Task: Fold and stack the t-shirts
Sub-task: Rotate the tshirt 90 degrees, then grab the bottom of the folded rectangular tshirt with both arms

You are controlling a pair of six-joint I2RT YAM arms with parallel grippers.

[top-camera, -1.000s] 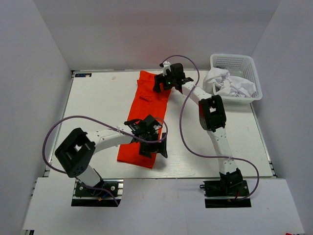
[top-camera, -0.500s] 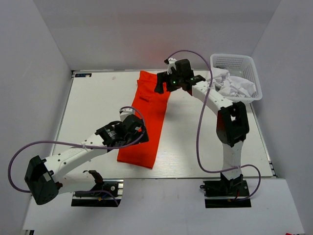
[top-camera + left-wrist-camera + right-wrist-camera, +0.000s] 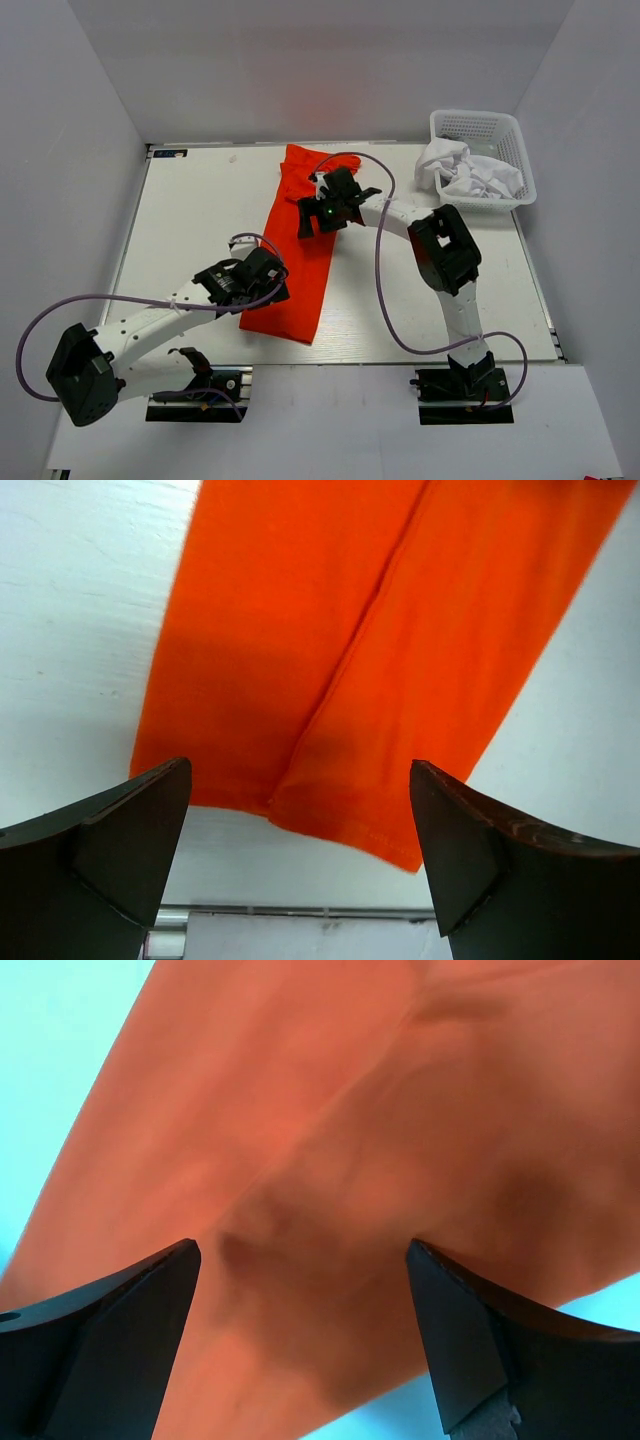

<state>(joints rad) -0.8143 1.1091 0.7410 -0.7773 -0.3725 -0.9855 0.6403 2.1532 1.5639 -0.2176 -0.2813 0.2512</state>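
My right gripper is over the t-shirt's far half [image 3: 290, 207]. It should move back to the near hem's free corner [image 3: 312, 338] before both grippers fold the t-shirt.
The orange-red t-shirt [image 3: 308, 268] lies flat on the white table as a long narrow folded strip, running from the far edge toward the near edge. My left gripper [image 3: 266, 286] hovers open at the strip's near left edge. In the left wrist view the shirt's near hem [image 3: 340, 825] shows between the empty fingers of the left gripper [image 3: 300, 772]. My right gripper [image 3: 320, 214] hangs open over the strip's far half. In the right wrist view the right gripper [image 3: 302, 1250] has only wrinkled orange cloth [image 3: 330, 1140] below it. White t-shirts [image 3: 466, 172] lie crumpled in the basket.
The white lattice basket [image 3: 478, 116] stands at the far right corner of the table [image 3: 190, 210]. The table's near edge rail [image 3: 300, 913] shows just beyond the shirt's hem. Purple cables loop off both arms. Grey walls close in the left, right and far sides.
The left gripper slid off the shirt's near end to its left edge as the arm drew back. The right gripper came from the shirt's far end toward its middle. Both stayed open.
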